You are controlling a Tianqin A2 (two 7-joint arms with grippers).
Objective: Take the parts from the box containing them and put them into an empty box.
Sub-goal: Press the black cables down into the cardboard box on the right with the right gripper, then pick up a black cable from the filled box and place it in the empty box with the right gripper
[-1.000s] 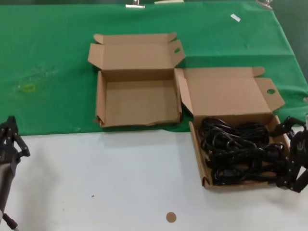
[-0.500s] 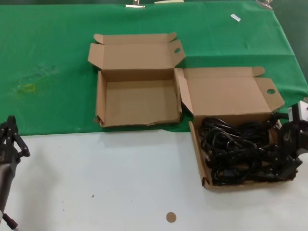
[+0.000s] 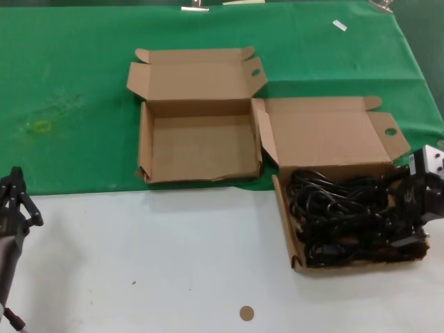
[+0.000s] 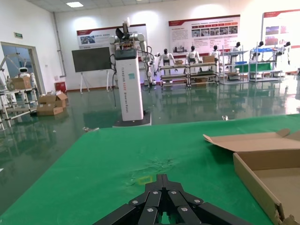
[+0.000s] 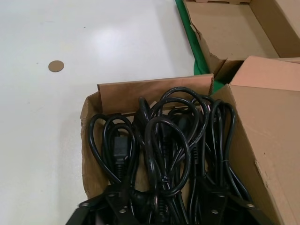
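Observation:
A tie (image 5: 165,179) holds the black coiled cable bundle (image 5: 186,157) tight. The bundle will come away from its neighbours with its loops together when I lift it.
The parts, bundles of black coiled cable (image 3: 343,218) with plugs, fill the box containing them (image 3: 347,268) at the right, on the white table; its lid (image 3: 326,135) stands open. They also show in the right wrist view (image 5: 164,140). My right gripper (image 3: 406,211) reaches in over the box's right wall. It is open (image 5: 164,199), with its fingers down among the cables on either side of a bundle. The empty box (image 3: 201,149), with a ragged front edge, lies open on the green cloth at centre left. My left gripper (image 3: 14,201) is parked at the lower left, shut (image 4: 162,180).
A green cloth (image 3: 69,83) covers the far half of the table and the near half is white (image 3: 173,257). A small brown disc (image 3: 246,313) lies on the white part near the front edge. The two boxes sit close together, with their corners almost touching.
My right gripper has moved from the full box's front right corner, farther along its right side and in over the cables. The left arm and both boxes have not moved.

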